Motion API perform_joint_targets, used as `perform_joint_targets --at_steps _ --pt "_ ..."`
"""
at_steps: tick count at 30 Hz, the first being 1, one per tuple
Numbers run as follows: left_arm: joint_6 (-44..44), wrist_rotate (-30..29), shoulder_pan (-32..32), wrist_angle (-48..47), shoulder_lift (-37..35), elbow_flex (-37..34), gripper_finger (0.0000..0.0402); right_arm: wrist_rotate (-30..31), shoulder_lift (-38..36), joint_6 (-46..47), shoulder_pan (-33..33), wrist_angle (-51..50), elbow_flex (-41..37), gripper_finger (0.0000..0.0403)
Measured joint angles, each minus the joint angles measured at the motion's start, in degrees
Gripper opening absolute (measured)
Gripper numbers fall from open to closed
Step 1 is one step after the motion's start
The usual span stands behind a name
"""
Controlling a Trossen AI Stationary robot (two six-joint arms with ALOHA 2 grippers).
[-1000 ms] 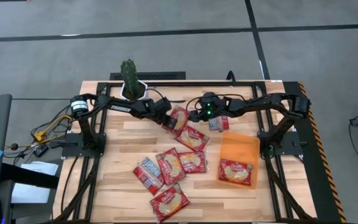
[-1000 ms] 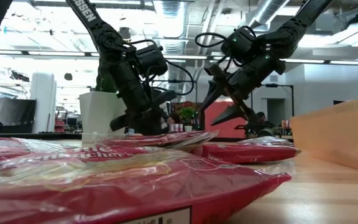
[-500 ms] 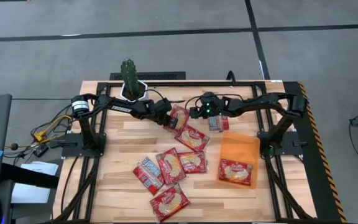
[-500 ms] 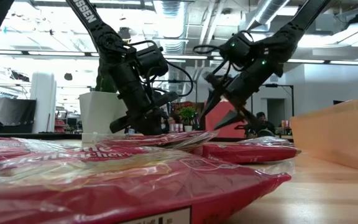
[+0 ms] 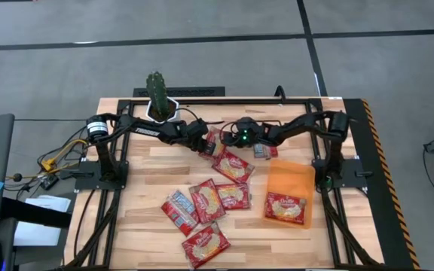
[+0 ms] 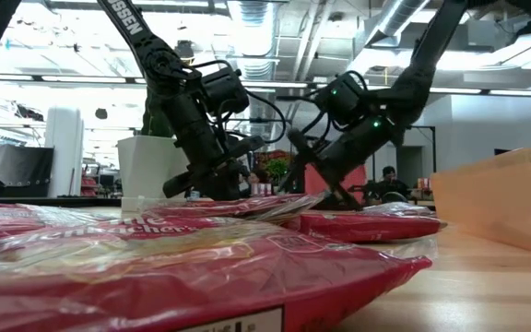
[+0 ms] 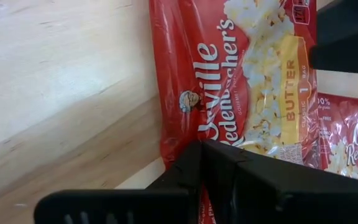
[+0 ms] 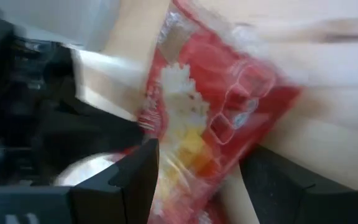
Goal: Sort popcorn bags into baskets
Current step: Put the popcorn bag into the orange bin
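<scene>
My left gripper is holding the far popcorn bag [image 5: 212, 140] away from the orange tray, so my right gripper should grab and place it in the tray's free half [image 5: 290, 178].
Several red popcorn bags lie flat on the wooden table. One bag [image 5: 218, 141] [image 7: 253, 93] lies at the far middle, between my two grippers. My left gripper [image 5: 204, 143] [image 7: 202, 149] is shut at that bag's left end. My right gripper [image 5: 227, 138] [image 8: 197, 180] is open and hangs low over the same bag's right part, with a finger on either side of it in the right wrist view. I cannot tell whether it touches the bag. The orange tray [image 5: 291, 177] sits to the right with one bag [image 5: 286, 207] lying in it. My left gripper comes down slanting from the table's left, and its shut fingertips [image 7: 194, 163] meet on the bag's end edge [image 7: 173, 140] near a corner. Whether they pinch the film or only press on it, I cannot tell. The rest of the bag lies flat on the table.
Another bag [image 5: 262, 149] lies just right of my right gripper, and one [image 5: 233, 165] lies nearer. A cluster of several bags [image 5: 202, 203] fills the near middle. The white cactus pot [image 5: 159, 105] stands at the far edge behind my left arm. Bare wood shows at the near left.
My right gripper has moved toward the table's left and a little down, closing in on my left gripper and the bag between them, and it has stayed open. My left gripper and the bags have kept still.
</scene>
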Motion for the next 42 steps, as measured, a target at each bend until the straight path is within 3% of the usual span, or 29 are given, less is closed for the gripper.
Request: perform_joint_targets --at_steps 4,7,16,21,27,31,36,42 --pt "-0.3 0.5 0.0 1.6 0.1 0.0 0.0001 -1.0 2.5 0.4 0.0 1.7 2.2 0.0239" --pt "-0.4 0.7 0.0 1.3 0.1 0.0 0.0001 -1.7 2.4 -0.6 -0.1 -2.0 3.8 0.021" --pt "-1.0 3.6 0.4 1.4 -1.3 -0.1 0.0008 -3.1 0.3 -3.9 -0.5 -5.5 3.9 0.002" --pt "-0.2 6.4 0.4 0.2 -6.6 -0.2 0.0038 -5.3 -3.6 -4.7 -1.7 -6.9 3.8 0.0027" --pt "1.1 8.0 0.4 -4.1 -17.2 -0.2 0.0071 -9.3 -13.3 -13.7 -5.4 -17.0 3.8 0.0016" --pt "1.0 7.3 0.2 -4.5 -24.1 -0.1 0.0081 -15.7 -22.7 -22.4 -9.7 -28.6 3.9 0.0016" --pt "2.4 2.2 -0.2 -4.3 -30.8 -0.1 0.0083 -24.1 -35.4 -40.7 -15.6 -54.8 4.0 0.0017" --pt "5.5 -3.6 -0.4 -4.2 -33.5 0.0 0.0083 -25.2 -46.3 -63.2 -16.2 -83.2 4.0 0.0018"
